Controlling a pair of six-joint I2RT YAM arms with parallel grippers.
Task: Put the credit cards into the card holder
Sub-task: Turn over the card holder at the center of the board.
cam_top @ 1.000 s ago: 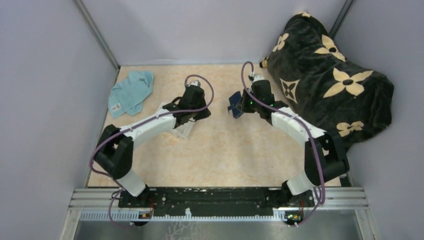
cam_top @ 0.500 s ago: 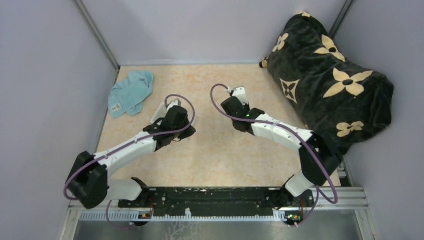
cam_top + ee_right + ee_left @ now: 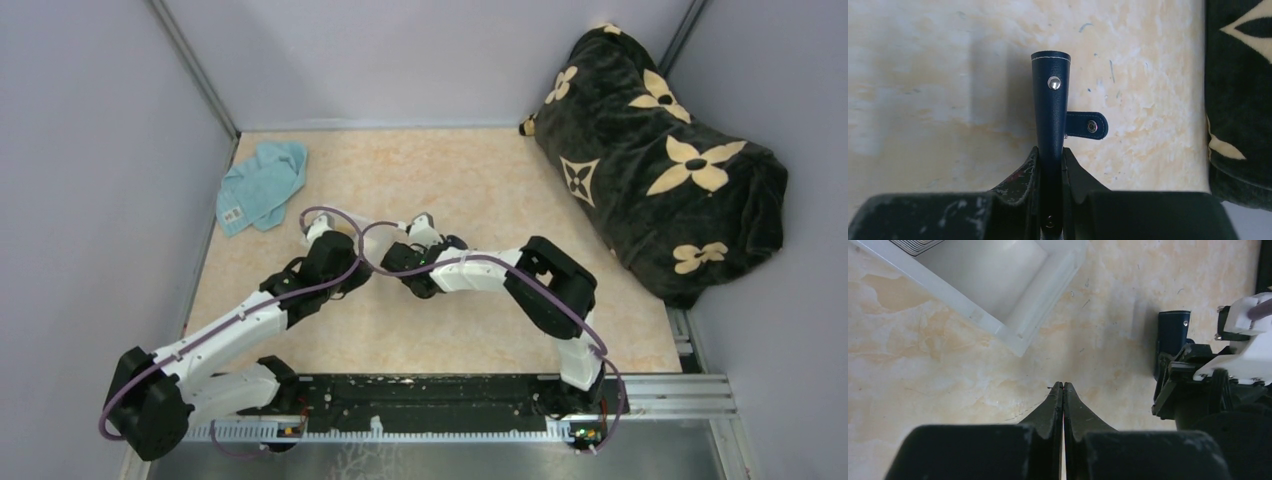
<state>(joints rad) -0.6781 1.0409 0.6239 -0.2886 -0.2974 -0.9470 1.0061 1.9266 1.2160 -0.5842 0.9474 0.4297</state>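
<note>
The card holder's covers (image 3: pixel 1051 112) are pinched shut on edge in my right gripper, so it should lay the card holder flat and move away before the cards go in.
The card holder (image 3: pixel 1050 100) is a folded navy-blue wallet with a snap tab, standing on edge above the tabletop. My right gripper (image 3: pixel 1050 150) is shut on its lower end. The left wrist view shows the card holder (image 3: pixel 1172 332) poking out past the right gripper's black fingers (image 3: pixel 1168 377), off to the right. My left gripper (image 3: pixel 1063 385) is shut, tips together over bare table, with nothing showing beyond them. From above, the two grippers meet near the middle of the table, left gripper (image 3: pixel 345 272) beside right gripper (image 3: pixel 400 265). No credit cards are in view.
A clear plastic tray (image 3: pixel 1013 325) lies just beyond the left gripper. A teal cloth (image 3: pixel 262 185) sits at the back left. A black blanket with beige flowers (image 3: pixel 660 160) fills the back right, and its edge (image 3: pixel 1235 75) appears beside the card holder.
The right arm has swung in and toward the near middle, and the left arm has drawn back toward the near left. The right gripper has carried the card holder a short way toward the front. The left gripper has come off the tray.
</note>
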